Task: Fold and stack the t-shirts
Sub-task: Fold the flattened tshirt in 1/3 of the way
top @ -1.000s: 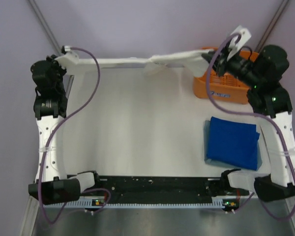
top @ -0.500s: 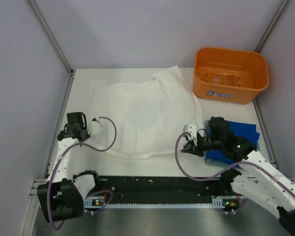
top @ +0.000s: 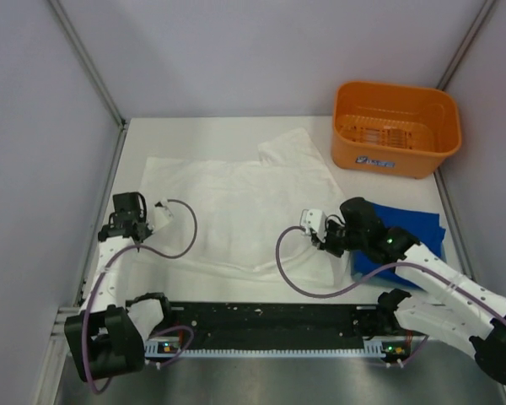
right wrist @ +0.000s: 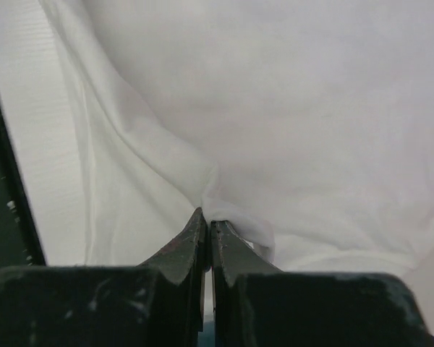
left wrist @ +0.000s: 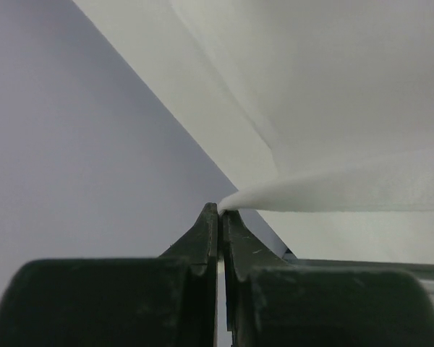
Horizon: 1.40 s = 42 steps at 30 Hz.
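Note:
My right gripper is pinching the t-shirt, and a fold runs along the white t-shirt's near edge (top: 266, 268) up to that pinch. So my right gripper should pull the t-shirt back toward the black bar (top: 274, 319).
The white t-shirt (top: 236, 198) lies spread over the table, plain side up, its print not showing. My left gripper (top: 140, 229) is shut on the shirt's near left edge (left wrist: 333, 191), low over the table. My right gripper (top: 319, 237) is shut on a pinch of the shirt's near right part (right wrist: 231, 217). The blue t-shirt (top: 409, 236) lies folded at the right, partly under my right arm.
An orange plastic basket (top: 396, 126) stands at the back right corner. Grey walls close the left, back and right sides. A black rail (top: 261, 316) runs along the near edge between the arm bases.
A second ago both grippers held the shirt stretched high at the back. They have brought it down and toward the near edge; since half a second ago the right gripper has shifted slightly left and back.

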Available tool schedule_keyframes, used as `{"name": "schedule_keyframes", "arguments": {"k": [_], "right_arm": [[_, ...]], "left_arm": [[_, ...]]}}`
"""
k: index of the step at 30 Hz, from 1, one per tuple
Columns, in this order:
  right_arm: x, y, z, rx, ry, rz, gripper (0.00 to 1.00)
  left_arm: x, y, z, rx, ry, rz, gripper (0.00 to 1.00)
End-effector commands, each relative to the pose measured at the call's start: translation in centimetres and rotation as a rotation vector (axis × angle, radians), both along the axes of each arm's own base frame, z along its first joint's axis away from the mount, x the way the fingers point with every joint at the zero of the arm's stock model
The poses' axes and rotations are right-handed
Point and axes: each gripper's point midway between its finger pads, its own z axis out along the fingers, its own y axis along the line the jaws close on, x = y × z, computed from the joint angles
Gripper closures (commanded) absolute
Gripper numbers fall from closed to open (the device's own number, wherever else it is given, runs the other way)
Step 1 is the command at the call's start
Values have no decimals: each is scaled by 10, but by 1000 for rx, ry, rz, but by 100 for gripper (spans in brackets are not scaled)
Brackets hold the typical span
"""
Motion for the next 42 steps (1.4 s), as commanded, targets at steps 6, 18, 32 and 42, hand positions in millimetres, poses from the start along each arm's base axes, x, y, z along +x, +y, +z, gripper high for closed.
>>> {"name": "schedule_keyframes", "arguments": {"k": [6,18,32,42], "right_arm": [[110,0,48,174,-384,-281,100],[141,-12,46,197,-486,-311,100],[141,-6,16,140,-387,-264,100],[18,12,-53,-157,-144,268,97]], "left_arm": [[68,5,22,-62,-160,46,100],[93,13,11,-55,-186,79,100],[101,15,-15,-77,-120,114,71],[126,-36,30,-352,-165,110,50]]}}
